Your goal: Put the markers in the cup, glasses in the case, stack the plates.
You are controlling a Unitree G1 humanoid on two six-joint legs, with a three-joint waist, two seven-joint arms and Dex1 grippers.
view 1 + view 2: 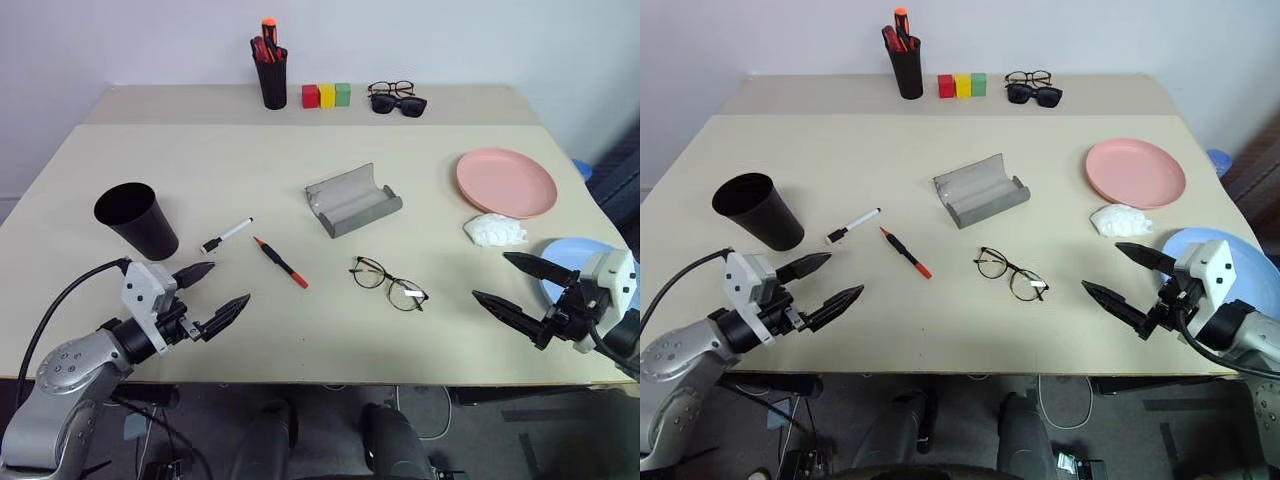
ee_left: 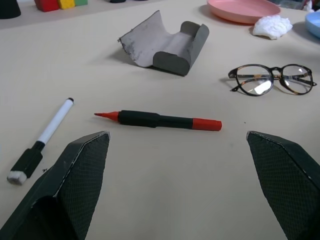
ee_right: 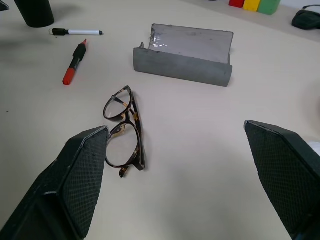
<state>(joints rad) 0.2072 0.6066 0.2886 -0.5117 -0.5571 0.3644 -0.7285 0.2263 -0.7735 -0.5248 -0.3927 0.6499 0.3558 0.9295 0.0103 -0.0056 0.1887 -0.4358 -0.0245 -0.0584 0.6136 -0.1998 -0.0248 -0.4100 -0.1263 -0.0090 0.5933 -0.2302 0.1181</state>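
I expect the white marker to lean against the cup's side when I put it in, because the wide black cup's opening leaves plenty of room.
The wide black cup stands at the left of the table. Beside it lie the white marker and the red marker. Folded clear-lens glasses rest in the middle front, and the grey case lies open behind them. A pink plate sits at the right, with the light blue plate nearer the right front edge. My left gripper hovers open at the front left, short of the markers. Over the front right my right gripper is open, right of the glasses.
A crumpled white tissue lies between the two plates. Along the back stand a black pen holder with red pens, three coloured blocks, and two other pairs of glasses.
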